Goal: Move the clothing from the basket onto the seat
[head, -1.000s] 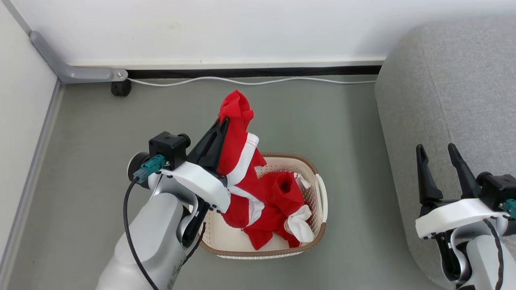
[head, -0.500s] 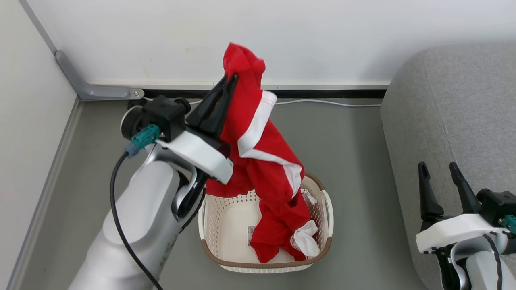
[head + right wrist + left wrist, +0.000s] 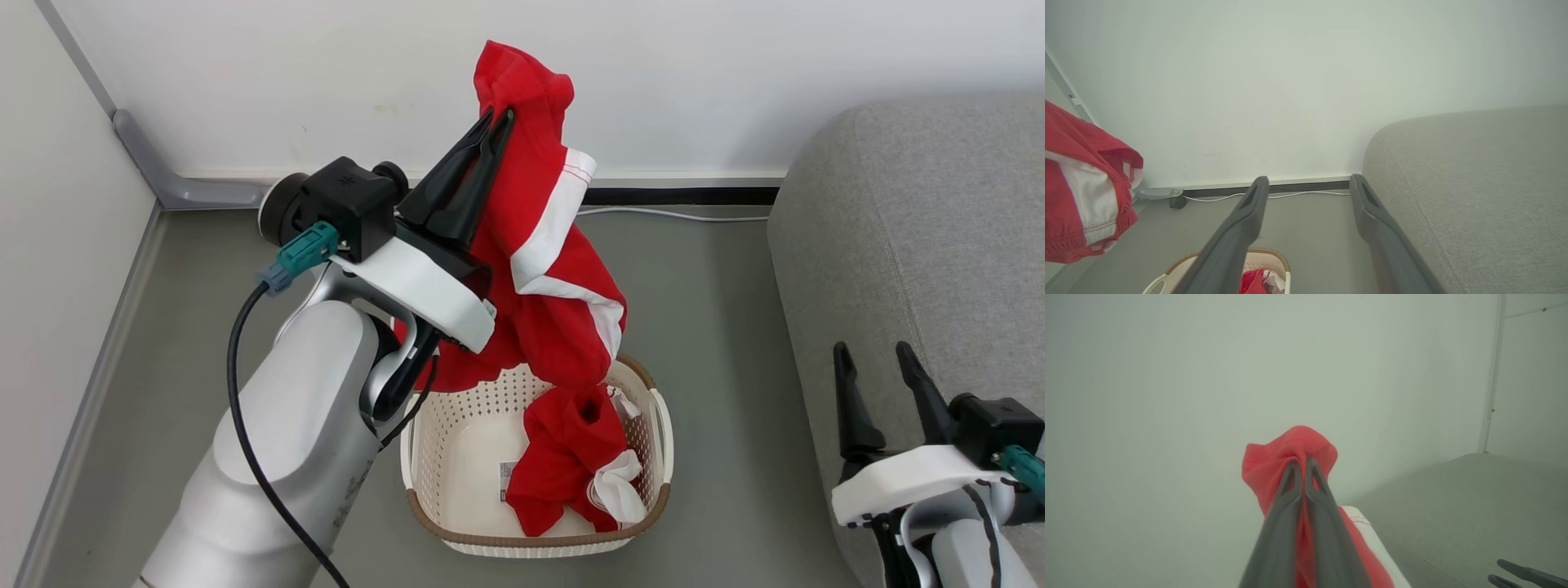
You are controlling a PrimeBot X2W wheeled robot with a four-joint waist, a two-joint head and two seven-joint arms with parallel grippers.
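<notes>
The hanging clothing's hem [image 3: 1088,239] stops clear of the basket, so I expect the robot to leave the crumpled red piece inside [image 3: 571,461] behind when it carries the clothing away.
My left gripper [image 3: 498,118] is shut on the top of the red clothing [image 3: 547,269], held high above the basket [image 3: 653,445]. The garment with white bands hangs from the pinch, and another red piece still lies crumpled in the cream basket on the floor. In the left wrist view the fingers [image 3: 1290,490] pinch a red fold [image 3: 1274,461]. My right gripper [image 3: 872,359] stands open and empty at the lower right, over the front edge of the grey seat [image 3: 922,212]. In the right wrist view its fingers [image 3: 1257,196] frame the floor, with the seat [image 3: 1474,171] to their right.
A white wall [image 3: 694,73] with a dark baseboard and a white cable [image 3: 678,215] runs along the back. A grey metal bracket [image 3: 163,175] sits in the left corner by a side panel. Grey floor lies between the basket and the seat.
My left arm has lifted the clothing higher and slightly rightward, pulling more fabric out of the basket. The head view has tilted up. My right gripper stays open.
</notes>
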